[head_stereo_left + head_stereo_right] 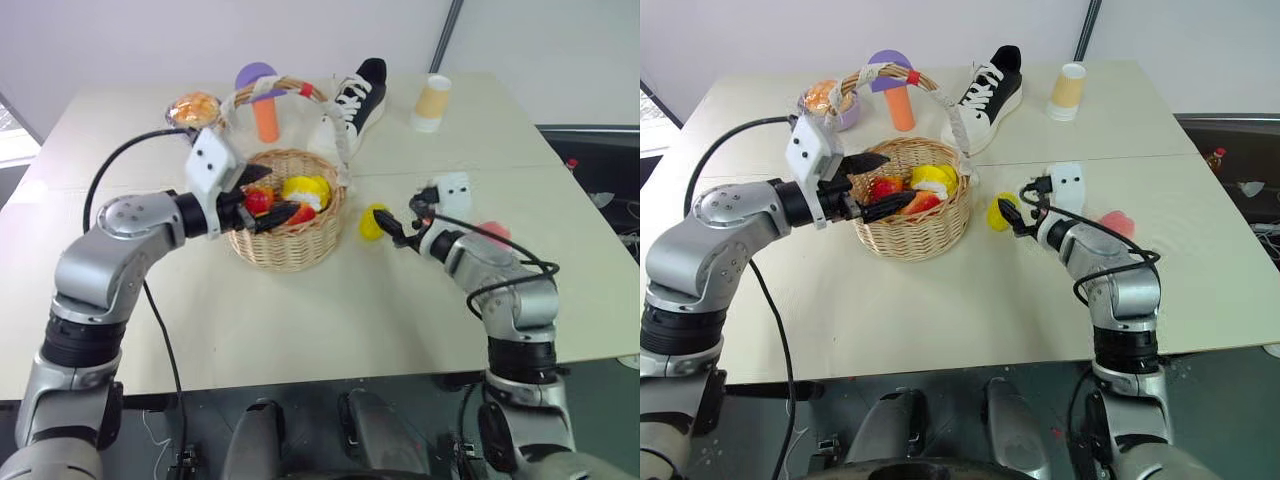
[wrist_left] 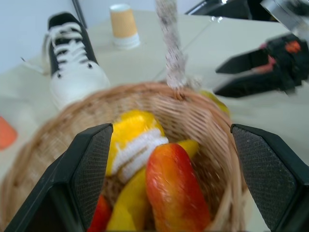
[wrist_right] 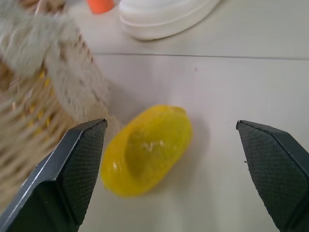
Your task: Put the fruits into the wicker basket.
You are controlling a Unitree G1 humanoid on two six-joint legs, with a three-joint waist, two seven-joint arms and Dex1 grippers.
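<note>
My left gripper needs to move away first, because it is hovering over the wicker basket's opening (image 1: 290, 178). My right gripper will then bring in the yellow lemon (image 1: 373, 222) lying beside the basket.
The wicker basket (image 1: 290, 248) stands mid-table, its banded handle (image 1: 876, 72) arching over it. Inside lie a red-yellow mango (image 2: 176, 188), a yellow banana-like fruit (image 2: 133, 140) and a red apple (image 1: 258, 200). My left gripper (image 1: 272, 195) hovers over the basket's opening, open, with the mango lying below its fingers. A yellow lemon (image 3: 147, 154) rests on the table just right of the basket. My right gripper (image 1: 392, 228) is open and points at the lemon from close by, without touching it. A pink peach (image 1: 1118, 222) lies behind my right forearm.
A black-and-white shoe (image 1: 358, 100) lies behind the basket. Nearby stand an orange-stemmed, purple-capped mushroom (image 1: 262, 100), a small purple bowl (image 1: 193, 110) with something orange in it, and a paper cup (image 1: 432, 103) at the back right. A table seam (image 1: 520, 170) crosses the top.
</note>
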